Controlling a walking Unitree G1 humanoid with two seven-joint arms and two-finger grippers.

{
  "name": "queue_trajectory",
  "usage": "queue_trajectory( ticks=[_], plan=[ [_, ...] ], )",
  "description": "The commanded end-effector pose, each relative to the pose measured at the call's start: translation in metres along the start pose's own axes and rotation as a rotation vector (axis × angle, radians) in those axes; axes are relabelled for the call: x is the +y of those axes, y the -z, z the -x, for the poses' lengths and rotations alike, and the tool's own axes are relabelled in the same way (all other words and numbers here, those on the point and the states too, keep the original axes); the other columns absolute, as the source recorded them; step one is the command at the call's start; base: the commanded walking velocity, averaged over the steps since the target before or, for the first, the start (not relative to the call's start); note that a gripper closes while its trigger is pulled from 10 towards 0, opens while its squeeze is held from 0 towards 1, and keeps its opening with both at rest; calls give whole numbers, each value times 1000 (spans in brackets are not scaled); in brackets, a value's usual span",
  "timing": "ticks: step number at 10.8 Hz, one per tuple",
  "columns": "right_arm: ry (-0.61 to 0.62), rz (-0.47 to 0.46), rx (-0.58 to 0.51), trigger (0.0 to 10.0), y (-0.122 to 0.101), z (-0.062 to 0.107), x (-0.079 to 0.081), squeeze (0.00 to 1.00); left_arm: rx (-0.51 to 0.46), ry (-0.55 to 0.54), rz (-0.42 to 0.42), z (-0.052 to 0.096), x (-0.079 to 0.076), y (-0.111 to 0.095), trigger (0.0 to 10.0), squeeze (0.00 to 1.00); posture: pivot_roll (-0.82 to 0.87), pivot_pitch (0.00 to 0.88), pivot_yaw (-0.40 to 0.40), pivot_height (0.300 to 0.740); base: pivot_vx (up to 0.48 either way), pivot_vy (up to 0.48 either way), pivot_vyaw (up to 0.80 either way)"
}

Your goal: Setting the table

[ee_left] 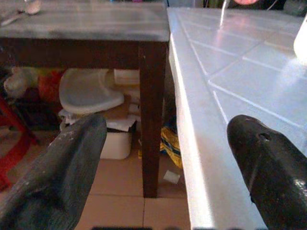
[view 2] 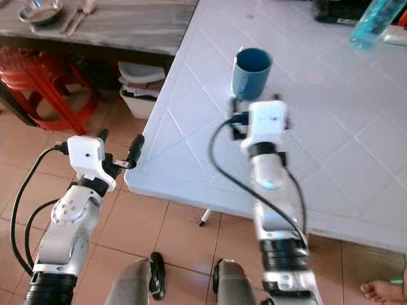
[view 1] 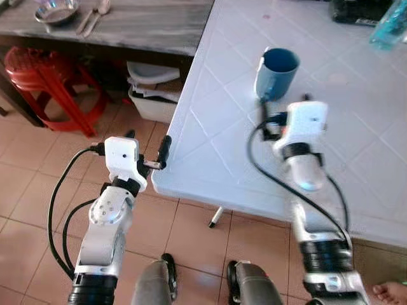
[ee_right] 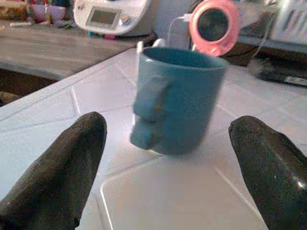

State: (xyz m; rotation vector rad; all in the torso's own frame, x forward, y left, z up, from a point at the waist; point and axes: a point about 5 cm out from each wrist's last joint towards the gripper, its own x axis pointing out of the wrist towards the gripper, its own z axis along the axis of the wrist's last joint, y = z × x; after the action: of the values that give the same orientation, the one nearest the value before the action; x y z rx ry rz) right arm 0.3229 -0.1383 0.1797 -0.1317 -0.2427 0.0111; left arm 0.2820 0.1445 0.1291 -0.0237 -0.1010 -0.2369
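I expect a white shape (view 1: 259, 71) to come along when I lift the mug (view 1: 278, 72), because the shape sits close against the blue mug's side up to the mug's rim.
A blue mug (view 1: 278, 71) stands upright on the white tiled table (view 1: 356, 140), its handle turned toward me. My right gripper (view 1: 283, 107) is over the table just short of the mug, open. In the right wrist view the mug (ee_right: 177, 100) stands beyond the two black fingers (ee_right: 57, 167), untouched. My left gripper (view 1: 149, 145) is open and empty, level with the table's near left corner. In the left wrist view its fingers (ee_left: 57, 167) straddle the white table edge (ee_left: 192, 143).
A dark wooden side table (view 1: 146, 25) at the far left carries a metal bowl (view 1: 56, 11), a fork and a spoon (view 1: 95, 14). A red stool (view 1: 48, 79) and white bins (view 1: 152, 89) sit below it. A blue bottle (view 1: 389, 25) stands at the back right. A person's foot (view 1: 389, 292) is at bottom right.
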Motion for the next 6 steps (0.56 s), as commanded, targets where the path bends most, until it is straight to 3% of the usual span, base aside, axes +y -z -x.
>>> queue_trajectory(
  ticks=[1,2,3,5,6],
  plan=[
    [-20,-4,3,10000,-2,-5,5,1000,8,3,-8,3,0,0,10000,0,-31,275,60,740,0,0,0],
    [-50,-2,0,10000,-5,-9,10,573,13,5,-8,5,0,0,10000,0,-30,283,59,740,0,0,0],
    [-64,-3,1,10000,-5,-10,13,0,18,4,-8,7,0,1,10000,0,-30,288,56,740,0,0,0],
    [-70,0,-6,10000,-10,-17,17,0,22,6,-1,7,-2,1,10000,0,-33,301,53,740,0,0,0],
    [-7,14,15,10000,-8,-21,10,0,24,16,7,7,-4,1,10000,0,-33,303,53,740,0,0,0]
  ],
)
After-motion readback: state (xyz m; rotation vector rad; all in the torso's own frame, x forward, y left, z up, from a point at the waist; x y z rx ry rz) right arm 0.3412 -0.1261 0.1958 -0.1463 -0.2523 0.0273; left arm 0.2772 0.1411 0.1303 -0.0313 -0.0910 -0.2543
